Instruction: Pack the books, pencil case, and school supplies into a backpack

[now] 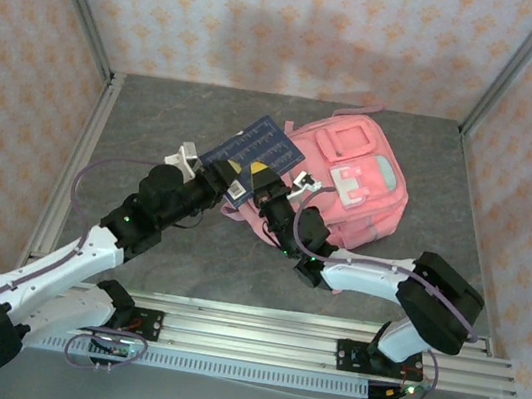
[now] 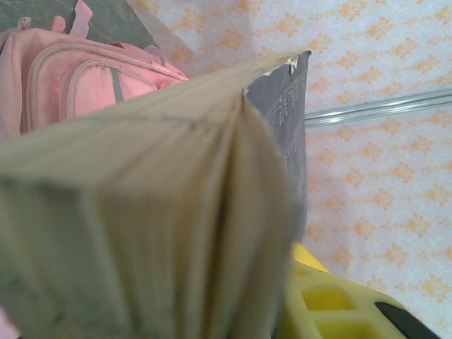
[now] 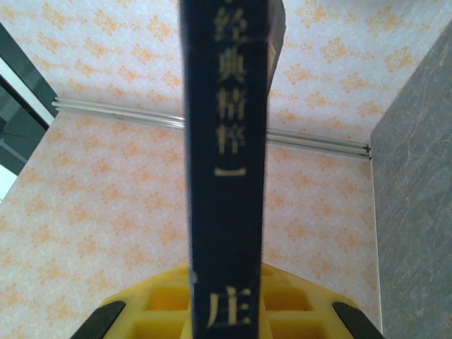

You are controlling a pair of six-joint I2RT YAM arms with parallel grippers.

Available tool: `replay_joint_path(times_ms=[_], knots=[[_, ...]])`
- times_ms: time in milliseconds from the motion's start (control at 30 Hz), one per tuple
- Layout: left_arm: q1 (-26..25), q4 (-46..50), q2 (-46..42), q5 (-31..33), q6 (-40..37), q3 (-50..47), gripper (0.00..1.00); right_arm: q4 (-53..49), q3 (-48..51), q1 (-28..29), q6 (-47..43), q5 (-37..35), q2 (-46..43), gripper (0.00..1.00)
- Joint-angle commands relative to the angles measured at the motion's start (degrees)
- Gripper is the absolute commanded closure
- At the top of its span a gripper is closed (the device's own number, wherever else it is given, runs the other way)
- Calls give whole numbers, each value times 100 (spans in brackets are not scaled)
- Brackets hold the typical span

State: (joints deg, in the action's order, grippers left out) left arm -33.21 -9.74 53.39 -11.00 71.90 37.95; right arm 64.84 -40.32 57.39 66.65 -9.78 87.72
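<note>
Both grippers are on the navy book (image 1: 263, 147) and the backpack's opening is flat, so my right gripper should leave the book to my left gripper and raise the backpack's opening to open it.
A dark navy book (image 1: 254, 147) with pale print hangs tilted over the left edge of the pink backpack (image 1: 359, 189), which lies flat at the back middle of the table. My left gripper (image 1: 228, 185) holds the book's lower left side. In the left wrist view the book's pale page edges (image 2: 176, 212) press against my yellow finger (image 2: 332, 304), with the backpack (image 2: 78, 78) behind. My right gripper (image 1: 272, 192) is shut on the book from the right. In the right wrist view the book's navy spine (image 3: 224, 141) stands up between that gripper's (image 3: 224, 311) yellow fingers.
The grey table (image 1: 183, 278) is bare between the arms and the backpack. Patterned walls and metal posts (image 1: 84, 9) close in the left, back and right sides. A metal rail (image 1: 256, 325) runs along the near edge by the arm bases.
</note>
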Motion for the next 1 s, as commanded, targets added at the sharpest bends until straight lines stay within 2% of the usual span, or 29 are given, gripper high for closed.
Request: replay_joint_path(times_ms=[0, 133, 300, 500, 567, 633, 700, 767, 867, 967], knots=[[-131, -178, -78, 235, -37, 16, 75, 633, 22, 111, -10, -276, -6, 100], [-181, -33, -231, 336, -181, 44, 82, 417, 76, 156, -92, -470, -97, 99], [-221, -18, -267, 274, -255, 98, 98, 314, 128, 168, -155, -583, -130, 96], [-247, 141, -364, 349, -294, 99, 100, 38, 186, 168, -240, -704, -238, 95], [-247, 149, -373, 280, -379, 127, 100, 14, 154, 168, -223, -687, -213, 89], [-247, 311, -413, 257, -490, 216, 100, -134, 147, 167, -266, -686, -257, 74], [-247, 664, -573, 363, -677, 317, 100, -708, 147, 160, -350, -712, -464, 65], [-247, 1434, -933, 777, -1090, 496, 100, -2249, -1, 145, -402, -919, -955, 62], [-238, 2460, -1475, 1416, -1737, 748, 100, -4492, -494, 140, -1006, -1286, -1561, 58], [-230, 3092, -1656, 1647, -2060, 886, 100, -5202, -574, 31, -1495, -1519, -1850, 58]])
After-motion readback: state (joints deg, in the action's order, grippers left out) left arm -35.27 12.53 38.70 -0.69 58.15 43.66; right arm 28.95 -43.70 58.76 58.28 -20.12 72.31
